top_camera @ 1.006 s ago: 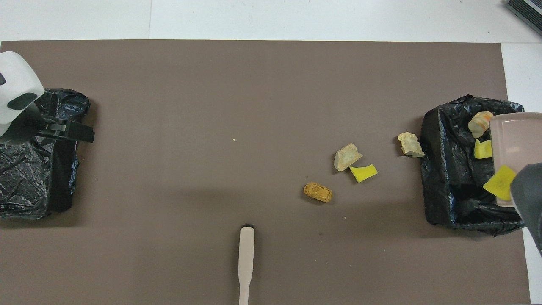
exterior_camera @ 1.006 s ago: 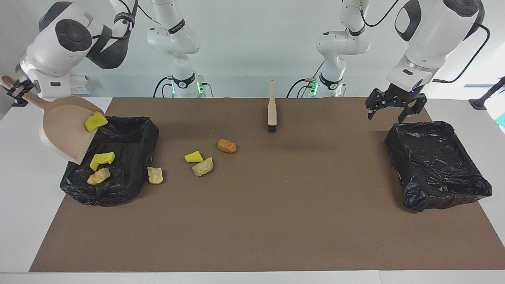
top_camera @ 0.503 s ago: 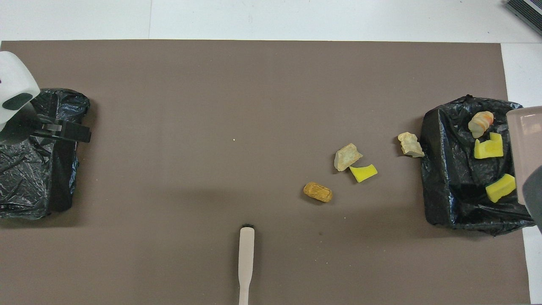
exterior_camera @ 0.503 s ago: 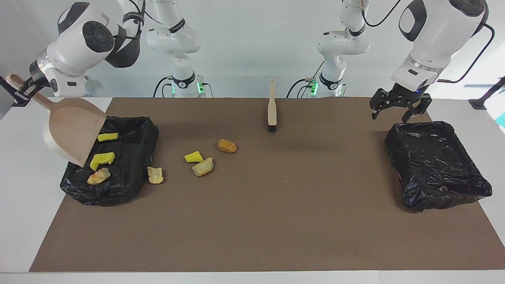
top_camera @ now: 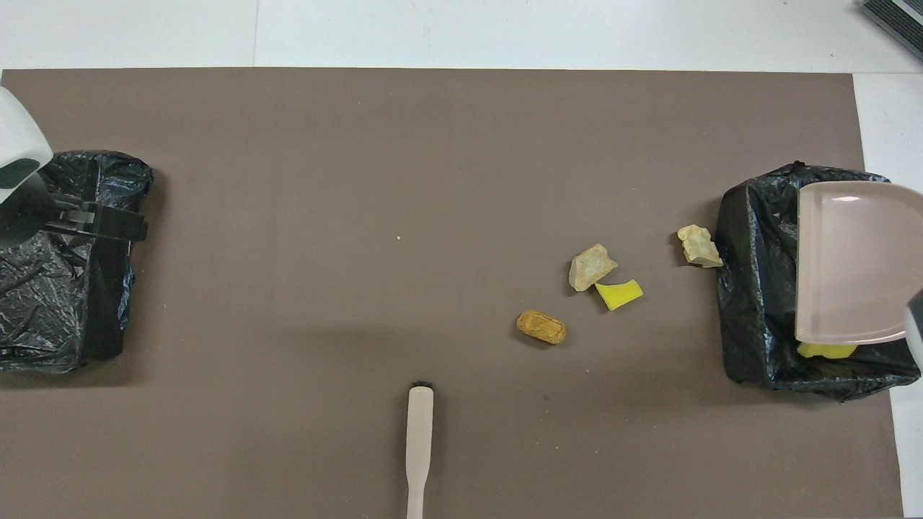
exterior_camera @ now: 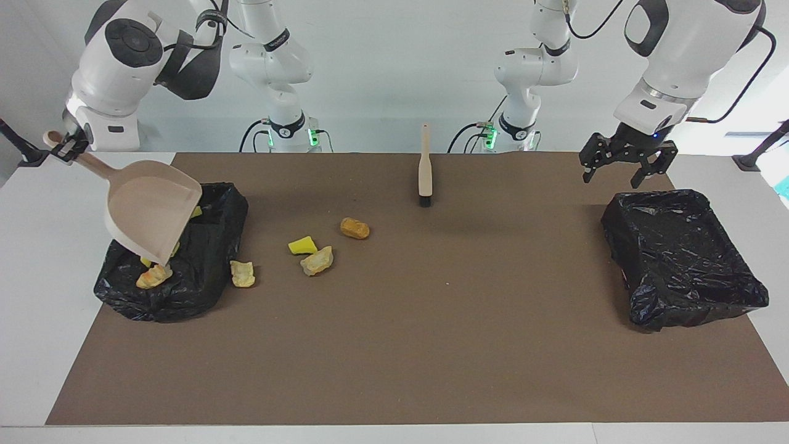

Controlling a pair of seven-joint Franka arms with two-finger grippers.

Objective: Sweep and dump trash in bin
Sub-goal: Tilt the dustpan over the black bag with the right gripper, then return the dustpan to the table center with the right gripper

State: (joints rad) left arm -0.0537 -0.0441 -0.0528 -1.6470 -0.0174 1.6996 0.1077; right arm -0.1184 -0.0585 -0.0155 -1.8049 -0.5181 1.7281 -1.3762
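Observation:
The beige dustpan's smooth side (top_camera: 857,262) hangs clean over the yellow sponge, so the trash (top_camera: 593,267) has already slid off and the robot should next bring the dustpan back over the table.
My right gripper (exterior_camera: 66,147) is shut on the handle of the beige dustpan (exterior_camera: 154,209), which hangs tilted and empty over the black-lined bin (exterior_camera: 203,271) at the right arm's end. In the bin a tan lump (exterior_camera: 154,275) and bits of yellow sponge (top_camera: 826,350) show; the pan (top_camera: 851,259) hides the rest. On the mat lie more trash: a pale chunk (exterior_camera: 242,273) against the bin, a yellow piece (exterior_camera: 302,245), a tan chunk (exterior_camera: 317,260) and an orange-brown lump (exterior_camera: 355,228). My left gripper (exterior_camera: 619,176) waits open in the air.
A beige brush (exterior_camera: 424,169) lies on the brown mat near the robots, bristles pointing away from them. A second black-lined bin (exterior_camera: 678,253) sits at the left arm's end, below the left gripper (top_camera: 94,220).
The yellow sponge piece slid off the dustpan into the bin. The right arm then swung the pan in over the bin and flatter. The left gripper rose slightly.

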